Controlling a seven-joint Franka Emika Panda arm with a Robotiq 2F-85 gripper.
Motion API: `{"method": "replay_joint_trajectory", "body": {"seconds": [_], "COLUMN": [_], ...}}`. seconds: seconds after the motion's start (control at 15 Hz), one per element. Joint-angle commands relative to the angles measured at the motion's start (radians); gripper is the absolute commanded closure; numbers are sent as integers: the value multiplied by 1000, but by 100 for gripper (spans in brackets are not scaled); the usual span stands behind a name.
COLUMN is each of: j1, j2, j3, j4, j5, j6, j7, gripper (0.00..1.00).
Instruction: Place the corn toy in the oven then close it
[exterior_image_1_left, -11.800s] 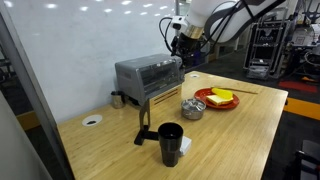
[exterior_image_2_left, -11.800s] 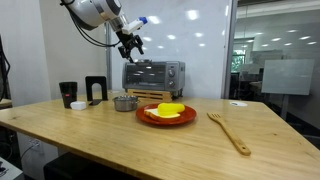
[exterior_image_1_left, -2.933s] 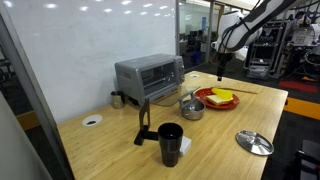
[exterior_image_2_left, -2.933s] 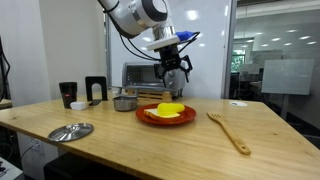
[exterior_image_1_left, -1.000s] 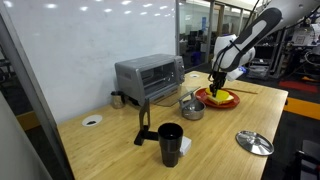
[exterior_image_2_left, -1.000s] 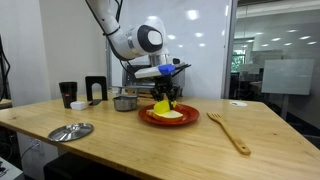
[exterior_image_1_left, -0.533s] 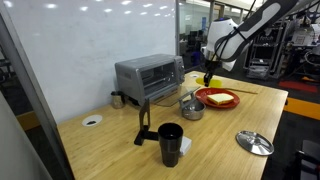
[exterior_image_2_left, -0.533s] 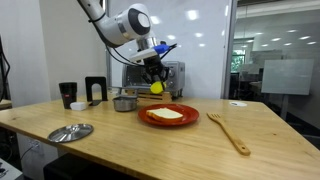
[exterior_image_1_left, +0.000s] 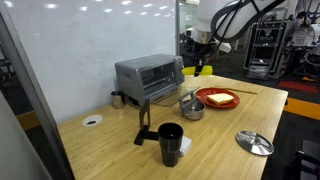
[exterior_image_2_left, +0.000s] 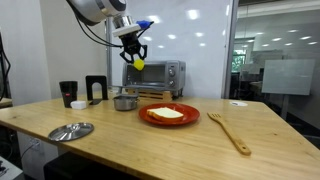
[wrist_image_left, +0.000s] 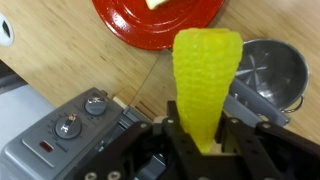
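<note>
My gripper should tilt the corn toy (exterior_image_2_left: 140, 63) toward level and face the oven's front opening (exterior_image_2_left: 153, 75) before moving it in, because the corn toy points down outside the oven.
My gripper (wrist_image_left: 205, 125) is shut on the corn toy (wrist_image_left: 207, 80), a bright yellow cob that sticks out from between the fingers (wrist_image_left: 240, 128). In both exterior views the gripper (exterior_image_1_left: 200, 64) (exterior_image_2_left: 134, 56) hangs in the air with the corn toy (exterior_image_1_left: 199, 71) (exterior_image_2_left: 138, 64) under it, above and near one end of the oven (exterior_image_1_left: 148, 74) (exterior_image_2_left: 155, 75). In the wrist view the silver oven's knob panel (wrist_image_left: 70, 125) lies below left of the corn. The oven door stands folded down open.
A red plate (exterior_image_1_left: 218, 98) (exterior_image_2_left: 170, 114) (wrist_image_left: 160, 20) with a flat yellow food item lies on the wooden table beside a small metal pot (exterior_image_1_left: 191, 108) (exterior_image_2_left: 124, 102) (wrist_image_left: 268, 72). A pot lid (exterior_image_1_left: 254, 142) (exterior_image_2_left: 70, 131), a black cup (exterior_image_1_left: 171, 143) and a wooden spatula (exterior_image_2_left: 230, 132) also lie there.
The gripper closed on the corn toy at the red plate, lifted it and carried it up toward the oven.
</note>
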Motion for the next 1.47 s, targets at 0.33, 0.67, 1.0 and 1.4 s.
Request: {"method": "replay_joint_trajectory", "body": {"seconds": [0.33, 0.67, 1.0, 1.4], "j1": [36, 46, 44, 58], "j2": [89, 145, 188, 230], "j3": [17, 11, 3, -27], "j4": [1, -9, 19, 122], "j5": [-293, -591, -953, -1470], "j6": [30, 70, 133, 191], "j7": [-148, -125, -54, 299], "gripper": [91, 91, 91, 91]}}
